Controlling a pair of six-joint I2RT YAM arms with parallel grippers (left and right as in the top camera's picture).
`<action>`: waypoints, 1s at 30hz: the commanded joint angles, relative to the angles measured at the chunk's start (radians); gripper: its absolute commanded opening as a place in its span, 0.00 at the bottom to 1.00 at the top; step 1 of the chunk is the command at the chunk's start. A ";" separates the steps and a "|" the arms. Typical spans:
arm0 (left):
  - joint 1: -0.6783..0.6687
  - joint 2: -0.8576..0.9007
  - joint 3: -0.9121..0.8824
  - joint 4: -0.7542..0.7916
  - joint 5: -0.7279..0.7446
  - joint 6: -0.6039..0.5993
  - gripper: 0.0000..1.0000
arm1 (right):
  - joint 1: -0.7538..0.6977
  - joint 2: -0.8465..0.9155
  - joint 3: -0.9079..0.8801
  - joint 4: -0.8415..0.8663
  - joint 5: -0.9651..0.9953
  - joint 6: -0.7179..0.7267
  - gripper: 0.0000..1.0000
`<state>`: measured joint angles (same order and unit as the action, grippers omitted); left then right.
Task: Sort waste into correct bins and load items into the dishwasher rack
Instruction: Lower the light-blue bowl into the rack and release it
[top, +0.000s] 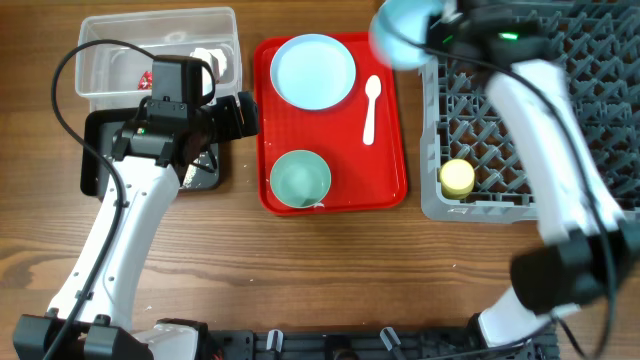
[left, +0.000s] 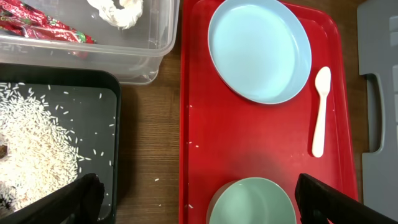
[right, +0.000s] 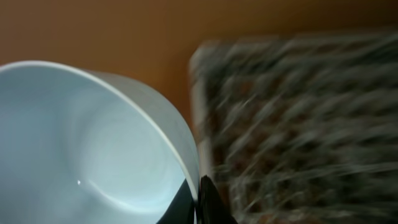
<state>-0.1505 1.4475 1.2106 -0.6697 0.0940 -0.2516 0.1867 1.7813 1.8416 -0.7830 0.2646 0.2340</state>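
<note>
The light-blue bowl (top: 398, 36) is hanging outside the edge of the grey dishwasher rack. My right gripper should swing the bowl around over the rack's wires (top: 466, 76) first and then lower it.
My right gripper (right: 199, 199) is shut on the rim of the light-blue bowl (right: 81, 143), held in the air at the grey dishwasher rack's (top: 470, 205) far left corner; the bowl is blurred overhead (top: 398, 38). A yellow cup (top: 458, 178) sits in the rack. The light-blue plate (top: 313, 70), white spoon (top: 370, 108) and mint-green bowl (top: 300, 178) lie on the red tray (top: 385, 170). My left gripper (left: 199, 199) is open and empty, spanning the black bin's edge and the mint-green bowl (left: 252, 202). The black bin (left: 93, 106) holds rice (left: 31, 149). The clear bin (left: 149, 56) holds the red wrapper (left: 43, 28) and tissue (left: 118, 12).
Loose rice grains lie on the wood and the red tray's left edge (left: 189, 149). The rack's grey handle side (left: 376, 124) borders the tray on the right. The left arm (top: 150, 190) stretches over the black bin.
</note>
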 joint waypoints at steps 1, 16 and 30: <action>-0.002 0.010 0.005 0.001 -0.014 0.012 1.00 | -0.008 0.014 0.003 0.105 0.572 -0.027 0.04; -0.002 0.010 0.005 0.000 -0.014 0.012 1.00 | -0.012 0.494 0.003 0.985 0.914 -1.011 0.04; -0.002 0.010 0.005 0.000 -0.014 0.012 1.00 | 0.015 0.600 0.002 0.896 0.954 -0.912 0.04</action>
<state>-0.1505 1.4479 1.2106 -0.6724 0.0937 -0.2516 0.1898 2.3585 1.8462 0.1417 1.1851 -0.7074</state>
